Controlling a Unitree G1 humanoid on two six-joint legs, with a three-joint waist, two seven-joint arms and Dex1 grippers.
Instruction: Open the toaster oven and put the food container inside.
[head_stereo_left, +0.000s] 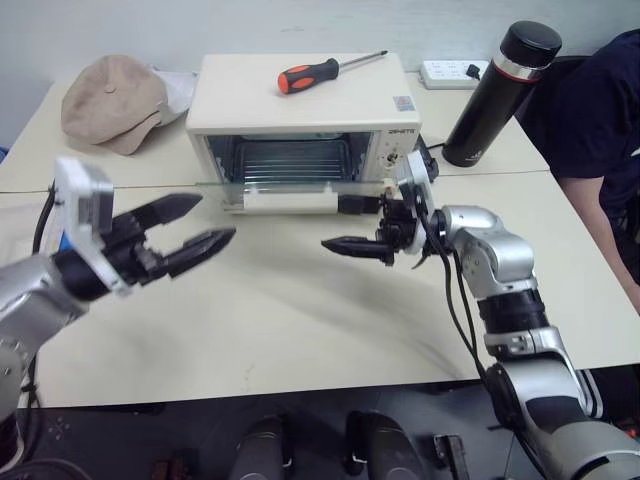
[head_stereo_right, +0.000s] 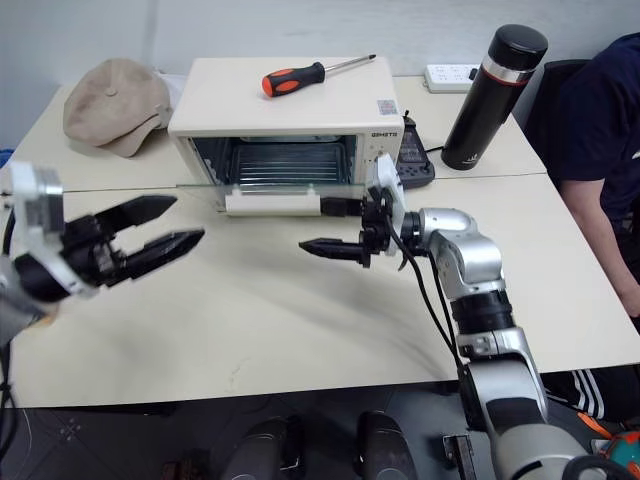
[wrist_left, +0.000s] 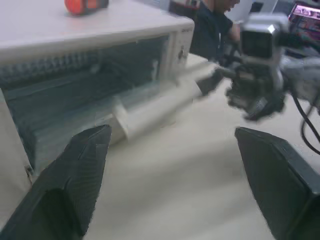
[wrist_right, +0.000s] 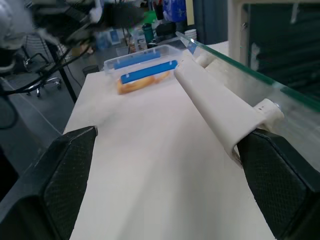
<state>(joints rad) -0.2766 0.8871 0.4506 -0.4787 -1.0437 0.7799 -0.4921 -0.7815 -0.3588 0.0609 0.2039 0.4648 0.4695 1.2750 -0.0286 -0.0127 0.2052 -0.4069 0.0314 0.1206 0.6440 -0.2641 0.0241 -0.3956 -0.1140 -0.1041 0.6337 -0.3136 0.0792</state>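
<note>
My right gripper has the glass door's handle (head_stereo_left: 290, 203) hanging above the table, so it should lay the door down flat and move away before my left gripper brings the food container (wrist_right: 145, 70).
The cream toaster oven (head_stereo_left: 300, 105) stands at the back of the table with its glass door only partly open, still slanting up, the white bar handle (head_stereo_left: 290, 202) at the door's front edge. My right gripper (head_stereo_left: 350, 225) is open, pointing left just off the handle's right end; the handle (wrist_right: 220, 110) runs beside one finger without being clasped. My left gripper (head_stereo_left: 215, 218) is open and empty, raised over the table left of the door and pointing toward the oven (wrist_left: 100, 60). The food container (wrist_right: 142, 70), clear with a blue strip, lies on the table beyond the handle's far end.
A red-handled screwdriver (head_stereo_left: 325, 70) lies on the oven's top. A beige cap (head_stereo_left: 110, 100) sits at the back left, a black flask (head_stereo_left: 500, 95) and a power strip (head_stereo_left: 452, 72) at the back right. A person (head_stereo_left: 600, 130) sits at the table's right side.
</note>
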